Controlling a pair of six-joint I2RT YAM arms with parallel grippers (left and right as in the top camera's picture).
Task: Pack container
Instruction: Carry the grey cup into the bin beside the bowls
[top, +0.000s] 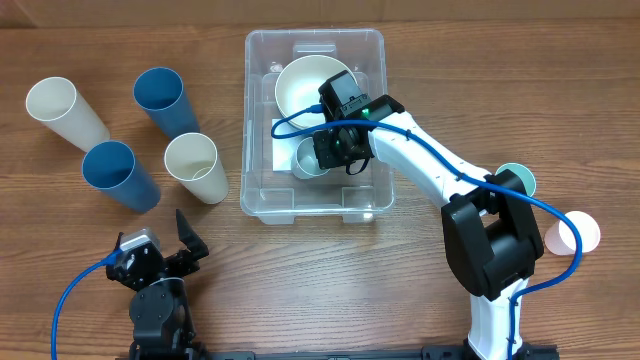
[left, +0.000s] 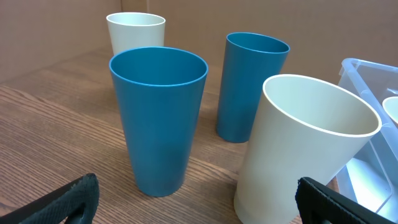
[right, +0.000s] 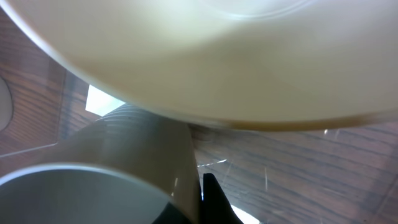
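Observation:
Next, my right gripper lays the pale cup (top: 308, 160) down on its side toward the container's near side (top: 322, 200), because the cup is standing tilted against the bowl's side of the container.
The clear rectangular container (top: 258, 190) stands at the table's middle, with a cream bowl (top: 300, 85) in its far half. My right gripper (top: 335, 150) reaches into it and is shut on the wall of a pale cup (top: 305, 160) near the container floor. In the right wrist view the cup (right: 112, 168) fills the lower left, one dark finger (right: 214, 199) lies against its wall, and the bowl (right: 217, 56) looms above. My left gripper (top: 172, 245) is open and empty at the front left, its fingers wide apart in the left wrist view (left: 199, 208).
Left of the container stand a white cup (top: 60, 108), two blue cups (top: 165, 98) (top: 118, 172) and a cream cup (top: 195, 165). A teal cup (top: 520, 178) and a pink cup (top: 575, 233) stand at the right, by the right arm.

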